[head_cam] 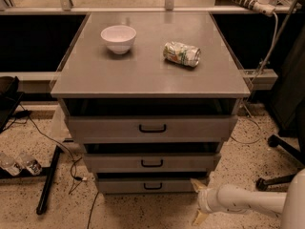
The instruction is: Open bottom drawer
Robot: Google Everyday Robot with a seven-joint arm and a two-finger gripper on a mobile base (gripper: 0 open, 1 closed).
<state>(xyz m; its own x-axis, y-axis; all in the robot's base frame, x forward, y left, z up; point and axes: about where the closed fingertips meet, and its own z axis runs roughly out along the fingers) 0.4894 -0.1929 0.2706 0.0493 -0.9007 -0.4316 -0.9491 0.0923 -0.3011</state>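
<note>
My gripper's lower finger hangs [199,217] close to the floor, under the bottom drawer's front, so I'll lift my gripper and move it in to the drawer's near corner [191,186].
The bottom drawer [152,185] is the lowest, narrowest grey front of the cabinet, with a small black bar handle [153,186] and a dark gap above it. My gripper [196,202] is low at the right, just off the drawer's right end, on a white arm [248,202] coming in from the lower right. Its two tan fingers are spread apart: the upper fingertip [197,184] is at the drawer's right corner and the lower one [198,218] is near the floor. It holds nothing.
The middle drawer [151,162] and top drawer [152,128] stand above. A white bowl [118,38] and a crushed can [181,54] lie on the cabinet top [95,75]. A black pole [47,181], cables and bottles [19,164] are on the floor at left. A chair base [279,175] is at right.
</note>
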